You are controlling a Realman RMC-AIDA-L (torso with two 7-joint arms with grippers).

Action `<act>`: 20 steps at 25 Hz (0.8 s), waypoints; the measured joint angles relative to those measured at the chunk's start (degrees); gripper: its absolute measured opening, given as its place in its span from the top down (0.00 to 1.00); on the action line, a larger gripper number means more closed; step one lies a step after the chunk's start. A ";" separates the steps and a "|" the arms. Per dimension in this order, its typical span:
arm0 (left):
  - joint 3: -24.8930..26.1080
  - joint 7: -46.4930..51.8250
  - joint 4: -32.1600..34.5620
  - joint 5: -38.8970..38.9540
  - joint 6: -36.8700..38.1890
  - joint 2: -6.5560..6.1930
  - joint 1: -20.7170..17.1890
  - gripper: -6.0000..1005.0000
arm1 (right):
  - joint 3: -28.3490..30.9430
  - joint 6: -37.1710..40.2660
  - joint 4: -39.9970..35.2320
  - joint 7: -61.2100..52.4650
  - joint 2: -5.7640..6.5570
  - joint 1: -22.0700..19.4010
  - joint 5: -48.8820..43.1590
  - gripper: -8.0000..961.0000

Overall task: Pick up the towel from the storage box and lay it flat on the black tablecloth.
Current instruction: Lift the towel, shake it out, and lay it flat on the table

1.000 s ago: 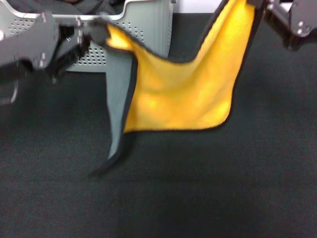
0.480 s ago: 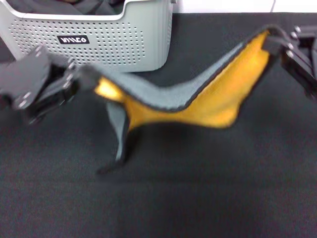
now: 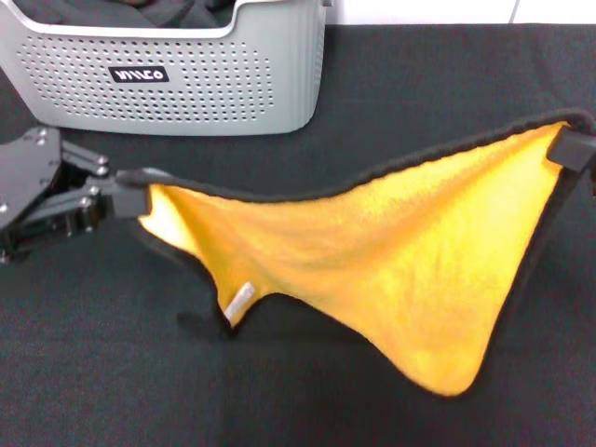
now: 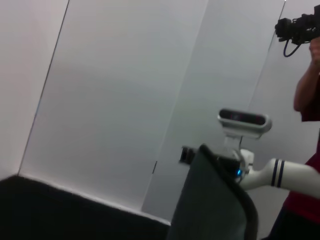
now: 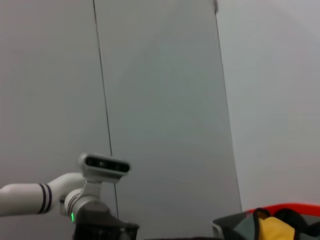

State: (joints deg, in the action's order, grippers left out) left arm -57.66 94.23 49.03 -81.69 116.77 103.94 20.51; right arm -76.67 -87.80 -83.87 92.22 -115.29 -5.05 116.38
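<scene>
The towel's tagged corner (image 3: 236,305) is hanging curled under my left gripper, so both my grippers should swing the towel toward me (image 3: 177,372) and then pull it flat toward the storage box.
The towel (image 3: 391,261) is stretched between both grippers, orange-yellow side up, its black binding along the edges. It sags in the middle, and its lower corner and white tag (image 3: 239,301) lie low on the black tablecloth (image 3: 307,400). My left gripper (image 3: 130,182) is shut on the towel's left corner, in front of the storage box (image 3: 186,88). At the right edge of the head view, my right gripper (image 3: 573,147) is shut on the opposite corner. The towel's grey side (image 4: 210,205) shows in the left wrist view.
Dark cloths (image 3: 140,11) lie inside the light grey storage box at the back left. The wrist views show pale wall panels, the robot's arms (image 4: 242,122) and a person in red (image 4: 305,150) holding a camera.
Both grippers came down and toward the front, away from the box. The towel went from hanging to stretched out low with its orange side up and its lower edge on the tablecloth.
</scene>
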 joint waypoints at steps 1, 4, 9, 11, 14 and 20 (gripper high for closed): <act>0.01 0.23 0.00 0.53 0.00 0.00 0.53 0.98 | 0.14 -0.02 0.20 0.18 0.01 0.23 -0.16 0.93; 0.49 -0.25 -0.08 2.85 -0.05 0.45 2.24 0.98 | 1.73 0.17 -0.06 1.43 0.00 1.00 -0.14 0.92; 3.93 -0.93 -2.29 2.30 -0.29 1.52 7.92 0.98 | 7.55 0.46 3.58 2.74 0.16 6.58 -0.28 0.92; 5.89 -0.72 -4.05 -0.88 -0.34 1.63 11.24 0.98 | 9.77 0.48 5.94 3.05 0.34 9.58 -0.92 0.92; 8.64 0.12 -5.37 -6.73 -0.44 1.22 16.09 0.98 | 14.53 0.54 9.77 3.05 0.49 15.01 -3.23 0.92; 10.17 3.44 -4.25 -16.55 -0.46 -0.74 22.78 0.98 | 19.75 -0.05 14.20 1.43 0.56 21.51 -7.74 0.92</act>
State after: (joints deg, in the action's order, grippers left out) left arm -47.49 97.66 44.78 -98.23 116.30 103.20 43.29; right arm -56.92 -87.85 -69.67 93.65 -114.73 16.46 108.64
